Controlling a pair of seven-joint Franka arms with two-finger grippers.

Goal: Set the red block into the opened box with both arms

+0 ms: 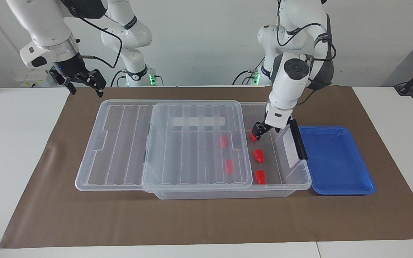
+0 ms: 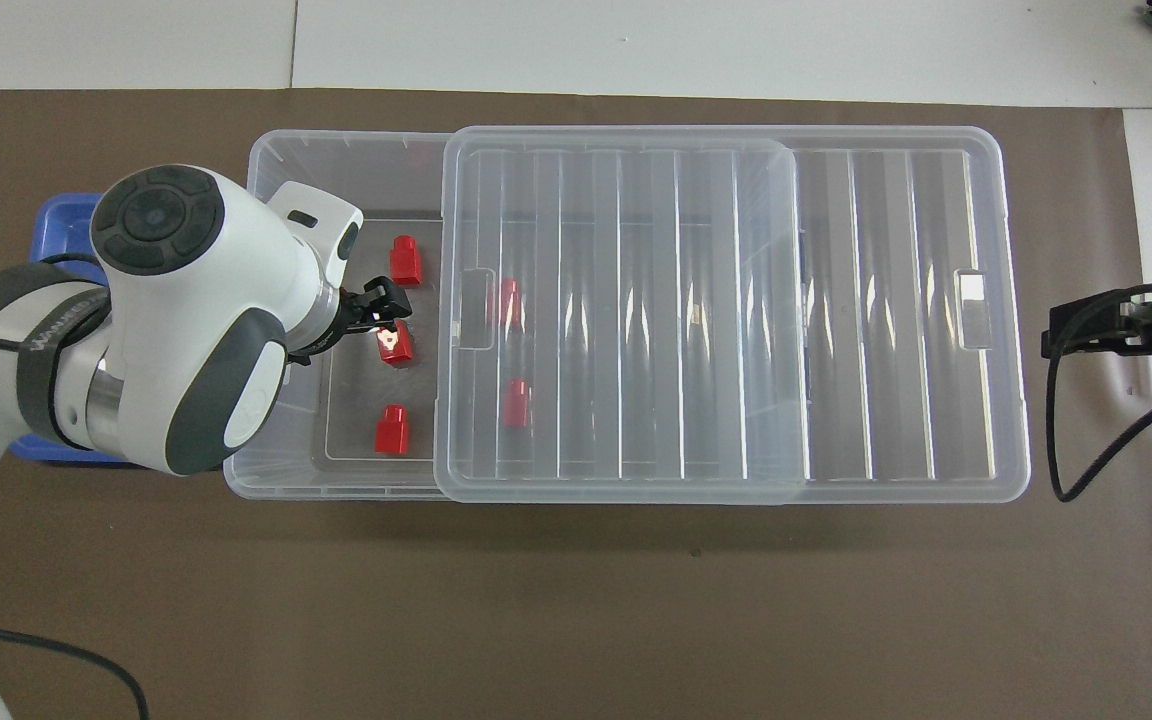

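My left gripper is in the way of the ribbed lid, over the uncovered part (image 2: pixel 351 402), so it should rise clear before my right gripper pushes the lid's overhanging edge (image 2: pixel 1008 322) shut.
The box (image 1: pixel 286 187) (image 2: pixel 336 168) is a clear bin whose ribbed lid (image 1: pixel 192 143) (image 2: pixel 636 300) is slid toward the right arm's end, leaving the left arm's end uncovered. Several red blocks lie on its floor. Three are in the uncovered part (image 1: pixel 259 155) (image 1: pixel 260 176) (image 2: pixel 394 343) (image 2: pixel 405 260) (image 2: pixel 393 428), and two show through the lid (image 1: pixel 223 141) (image 2: pixel 515 402). My left gripper (image 1: pixel 258 129) (image 2: pixel 381 305) hangs open and empty over the uncovered part, above the middle block. My right gripper (image 1: pixel 86 87) (image 2: pixel 1086 330) waits open in the air past the box's other end.
A shallow blue tray (image 1: pixel 335 161) (image 2: pixel 61 225) lies against the box at the left arm's end, partly covered by the left arm in the overhead view. A brown mat (image 1: pixel 206 218) covers the table. The box's black end handle (image 1: pixel 298 141) stands beside the left gripper.
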